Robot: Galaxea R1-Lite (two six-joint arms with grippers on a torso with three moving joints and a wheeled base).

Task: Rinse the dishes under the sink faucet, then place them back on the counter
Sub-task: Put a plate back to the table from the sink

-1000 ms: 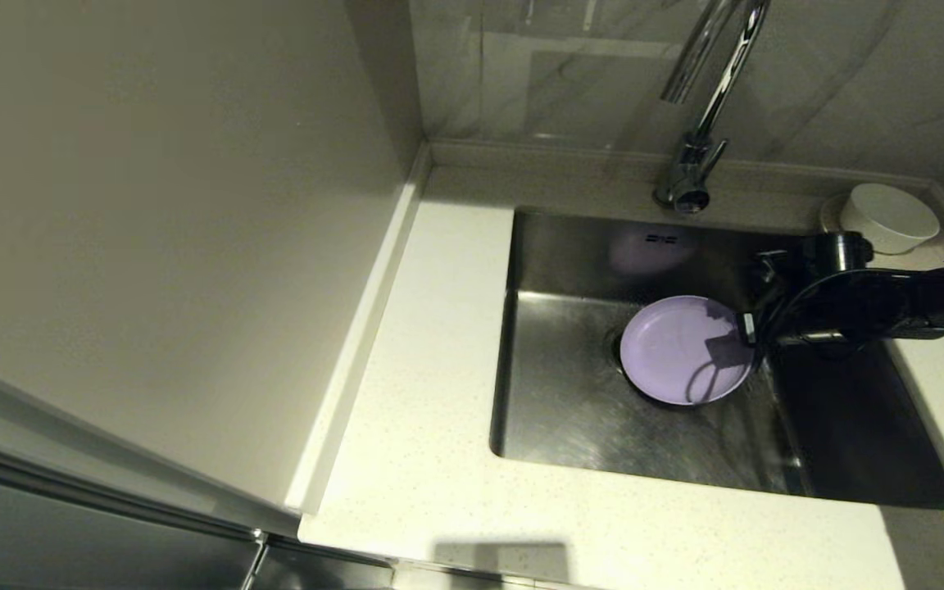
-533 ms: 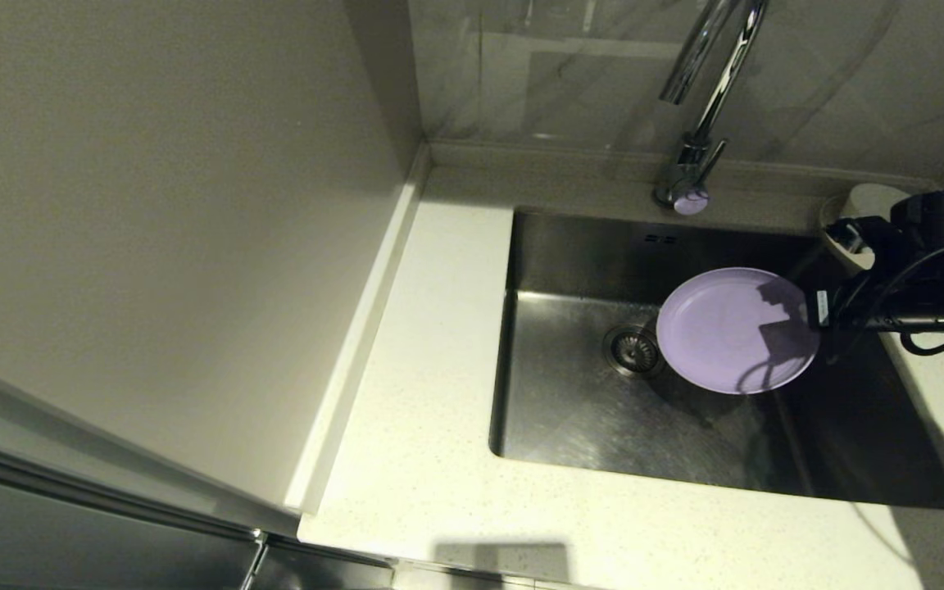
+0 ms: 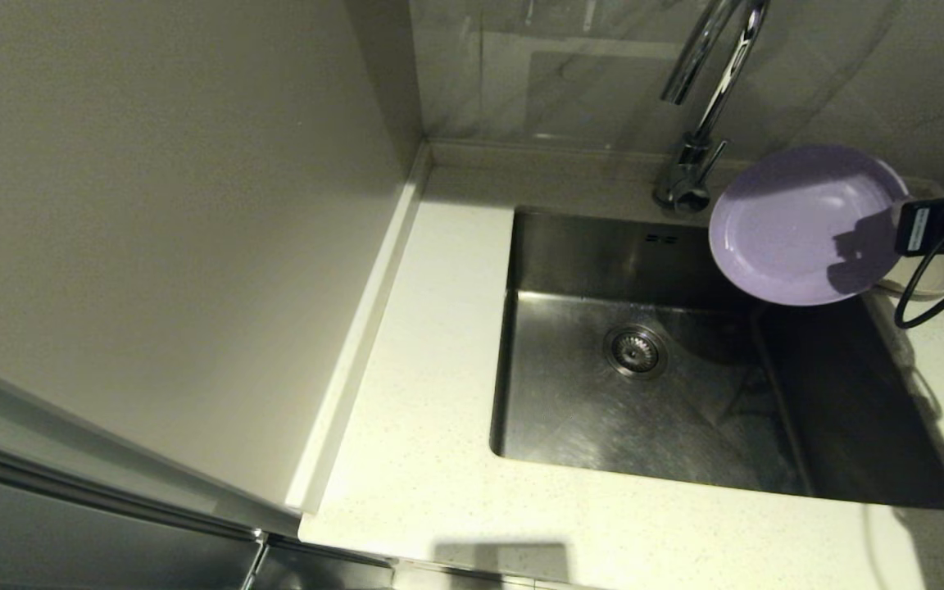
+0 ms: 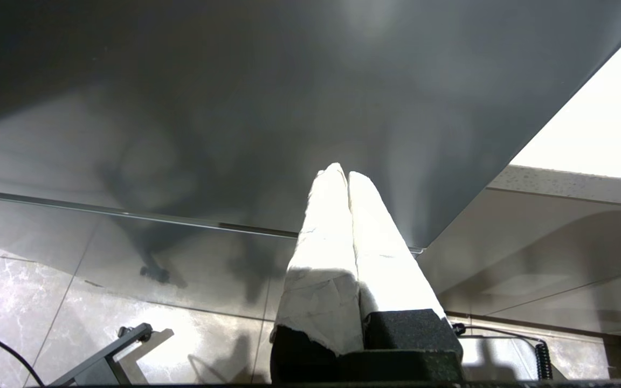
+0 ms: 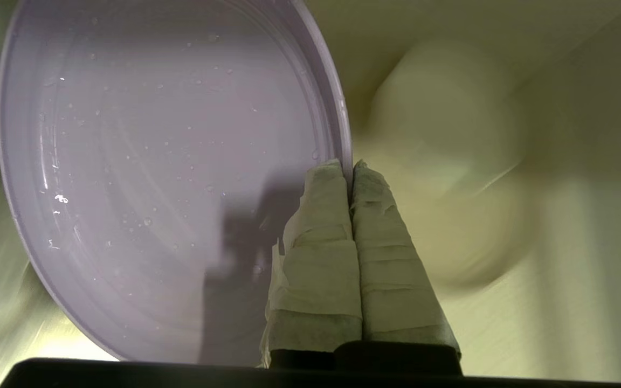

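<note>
The counter's far corner behind the lilac plate is taken up by a pale dish [image 3: 936, 276], so next my right gripper pulls the plate back to the free near corner.
The pale lilac plate [image 3: 800, 225] hangs tilted in the air over the sink's far right corner, beside the chrome faucet [image 3: 697, 106]. Water drops dot the plate [image 5: 170, 178]. My right gripper [image 3: 898, 225] is shut on its right rim, and the wrist view shows the rim pinched between the taped tips of the gripper [image 5: 349, 164]. Just behind and below the plate, a pale dish [image 3: 935, 279] on the counter is mostly hidden by it and the arm. The steel sink [image 3: 570, 410] holds no dishes. My left gripper [image 4: 341, 173] is shut on nothing, parked low by the cabinet front.
The round drain [image 3: 634, 351] lies mid-basin. The speckled counter [image 3: 431, 369] runs along the sink's left and front sides, with a raised rim against the walls. A black cable [image 3: 919, 303] loops under my right wrist. A blurred cream round shape [image 5: 450, 188] lies beyond the fingers.
My right gripper has lifted the lilac plate out of the basin, up and to the far right, so it now hangs at counter height over the dishes. The drain is uncovered.
</note>
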